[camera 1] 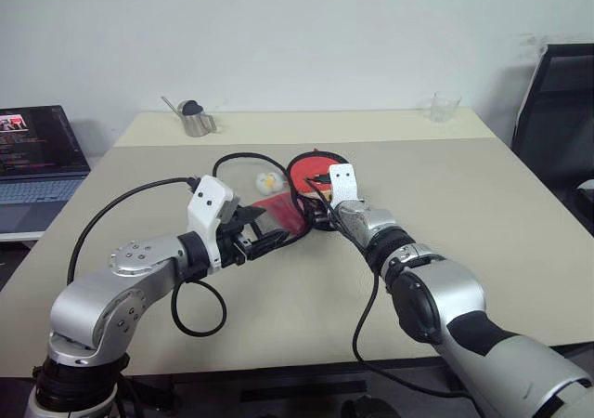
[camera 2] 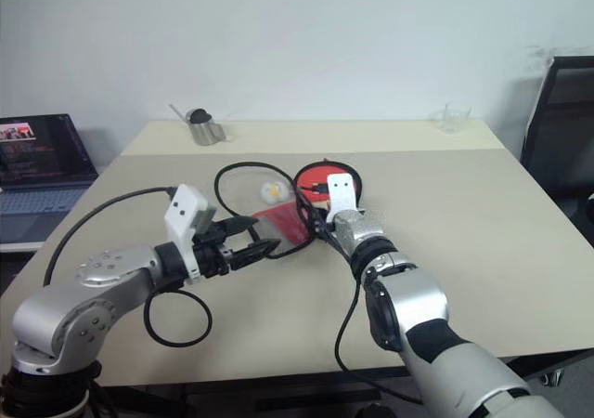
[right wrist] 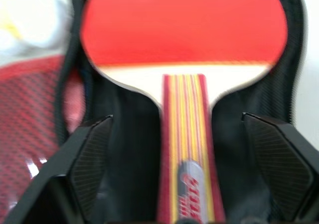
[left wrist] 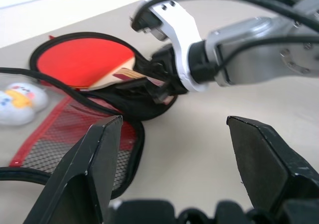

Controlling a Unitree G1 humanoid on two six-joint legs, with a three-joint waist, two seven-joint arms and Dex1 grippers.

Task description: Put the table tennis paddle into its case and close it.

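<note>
My right gripper needs to back away from over the paddle's handle (right wrist: 188, 149), where it is in the red mesh flap's way, before my left gripper folds the flap (camera 1: 286, 212) over.
The table tennis paddle (right wrist: 184, 30) lies red face up inside the opened case (left wrist: 149, 109), its striped handle (right wrist: 185, 134) pointing towards my right gripper (right wrist: 184, 169). That gripper is open, one finger on each side of the handle and apart from it. The case's red mesh flap (left wrist: 60, 134) is folded out flat on the table, with the white-yellow plush keychain (camera 1: 267, 182) beside it. My left gripper (left wrist: 179, 154) hovers open next to the flap's edge, nothing between its fingers.
The black rim of the case's opened flap (camera 1: 241, 158) loops over the table behind the red mesh. At the far edge stand a metal cup (camera 1: 195, 119) and a clear glass (camera 1: 444, 107). A laptop (camera 1: 32, 153) sits off to the left, a black chair (camera 1: 561, 111) to the right.
</note>
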